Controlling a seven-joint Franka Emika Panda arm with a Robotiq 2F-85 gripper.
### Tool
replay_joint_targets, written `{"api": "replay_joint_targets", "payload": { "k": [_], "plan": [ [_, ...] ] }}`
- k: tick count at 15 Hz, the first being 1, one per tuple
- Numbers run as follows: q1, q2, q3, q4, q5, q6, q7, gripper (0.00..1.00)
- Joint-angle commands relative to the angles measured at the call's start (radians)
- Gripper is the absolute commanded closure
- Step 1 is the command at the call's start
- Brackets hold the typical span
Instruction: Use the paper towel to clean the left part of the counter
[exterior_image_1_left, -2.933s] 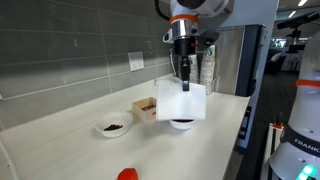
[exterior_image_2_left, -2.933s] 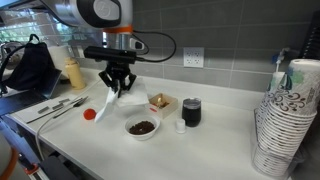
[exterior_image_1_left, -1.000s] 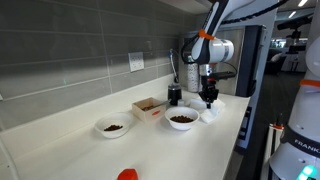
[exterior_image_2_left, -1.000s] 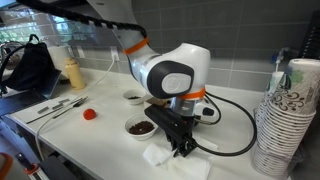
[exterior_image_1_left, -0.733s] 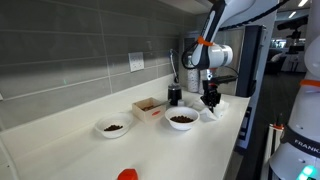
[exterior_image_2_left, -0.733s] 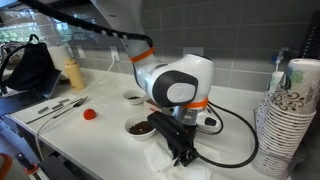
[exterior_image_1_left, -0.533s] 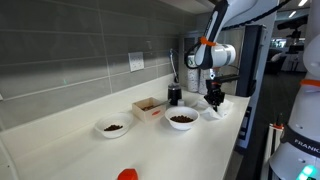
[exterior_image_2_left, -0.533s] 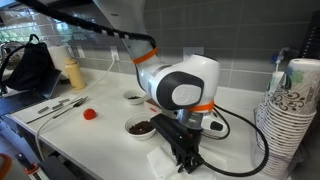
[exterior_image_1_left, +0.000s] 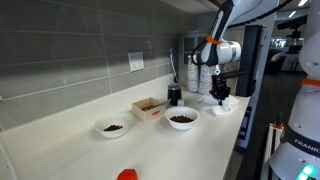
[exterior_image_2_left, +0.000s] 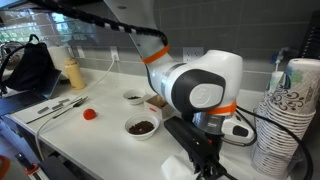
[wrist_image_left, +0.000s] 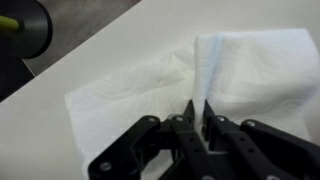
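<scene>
I should sweep the paper towel back toward the wall with my gripper, because it is close to the counter's front edge (wrist_image_left: 88, 40), and then wipe the part of the counter nearer the bowl (exterior_image_1_left: 207, 121).
The white paper towel (wrist_image_left: 150, 85) lies rumpled on the cream counter (wrist_image_left: 60, 135), with a raised fold pinched between my fingers. My gripper (wrist_image_left: 197, 110) is shut on that fold, pressing the towel against the counter. In an exterior view my gripper (exterior_image_1_left: 220, 97) holds the paper towel (exterior_image_1_left: 224, 104) on the counter (exterior_image_1_left: 160, 145) past the bowl. In an exterior view the paper towel (exterior_image_2_left: 176, 167) shows under my gripper (exterior_image_2_left: 207, 165) at the counter's (exterior_image_2_left: 90, 135) front edge.
A bowl of dark bits (exterior_image_1_left: 182, 118), a second bowl (exterior_image_1_left: 113, 127), an open cardboard box (exterior_image_1_left: 147, 108) and a red object (exterior_image_1_left: 126, 175) stand on the counter. A dark cup (exterior_image_1_left: 174, 95) is near the wall. A stack of paper cups (exterior_image_2_left: 285, 115) stands beside my arm.
My gripper carried the towel from above the bowl down to the counter. It has since slid the towel along the counter, away from the bowls toward the cup stack.
</scene>
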Motion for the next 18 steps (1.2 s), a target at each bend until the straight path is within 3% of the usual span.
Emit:
{"api": "replay_joint_targets", "payload": {
  "k": [1,5,10,18],
  "plan": [
    [-0.007,0.038,0.048,0.093,0.059,-0.013,-0.019,0.98],
    [0.013,0.118,0.127,0.187,0.119,-0.020,-0.033,0.98],
    [0.034,0.212,0.194,0.250,0.110,-0.042,-0.025,0.98],
    [0.035,0.136,0.075,0.207,-0.054,-0.113,0.038,0.98]
  ]
}}
